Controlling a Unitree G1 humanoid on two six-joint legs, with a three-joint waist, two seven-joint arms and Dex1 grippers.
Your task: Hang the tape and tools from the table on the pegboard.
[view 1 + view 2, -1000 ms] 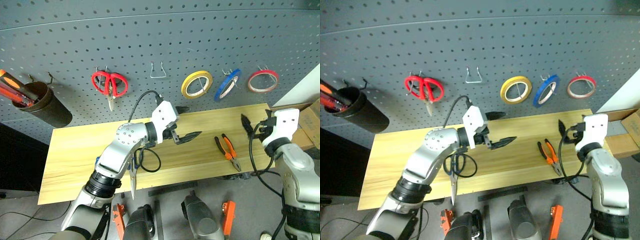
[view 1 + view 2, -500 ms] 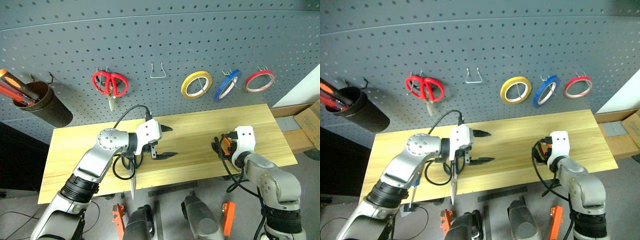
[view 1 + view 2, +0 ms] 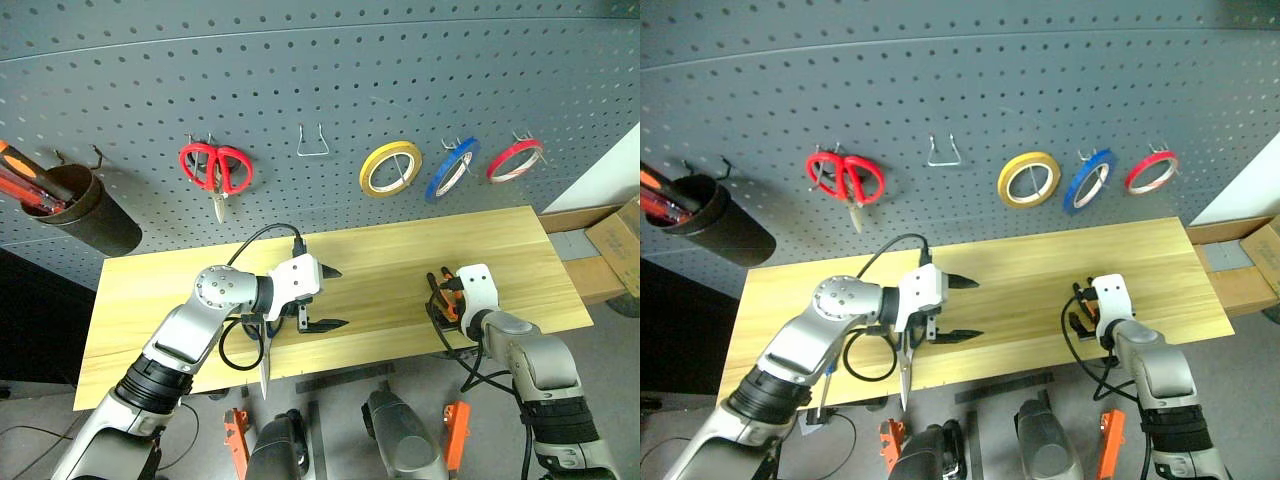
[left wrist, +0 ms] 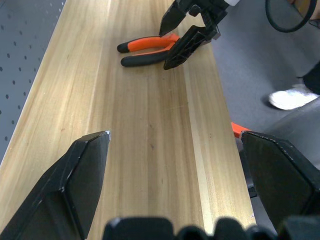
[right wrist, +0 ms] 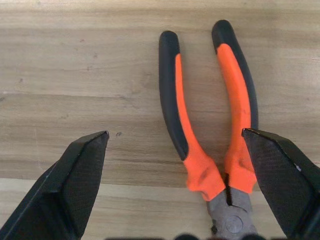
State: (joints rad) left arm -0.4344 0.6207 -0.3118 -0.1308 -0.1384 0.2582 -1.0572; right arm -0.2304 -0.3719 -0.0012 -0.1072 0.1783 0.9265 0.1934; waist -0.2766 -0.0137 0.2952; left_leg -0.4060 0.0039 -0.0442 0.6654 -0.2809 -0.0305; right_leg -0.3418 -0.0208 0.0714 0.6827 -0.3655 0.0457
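The pliers [image 5: 236, 100] will catch on the wire hook with their jaws down when the robot lowers them in, because the orange shoulders [image 5: 205, 176] spread wider than the pliers' steel head.
The orange-and-black pliers [image 5: 200, 125] lie flat on the light wooden table [image 3: 150, 290], toward its right end. My right gripper [image 3: 438, 298] hangs just over them, open, one finger on each side of the handles. My left gripper [image 3: 335, 298] hovers open and empty over the table's middle, pointing right toward the pliers [image 4: 145, 50]. The steel blade of the black-handled scissors [image 3: 265, 365] sticks out past the table's front edge under my left arm. The red tape [image 3: 515, 158] hangs on a hook at the right of the dark grey pegboard [image 3: 300, 60].
On the pegboard hang red-handled scissors [image 3: 218, 168], a bare wire hook [image 3: 313, 142], a yellow tape ring [image 3: 392, 167] and a blue tape ring [image 3: 453, 168]. A dark cup [image 3: 80, 205] with screwdrivers hangs at far left. A cardboard box [image 3: 615, 235] sits beyond the table's right end.
My right gripper came down from above the table's right end and now sits over the pliers. My left gripper sank and drew back to the left. Both stayed open.
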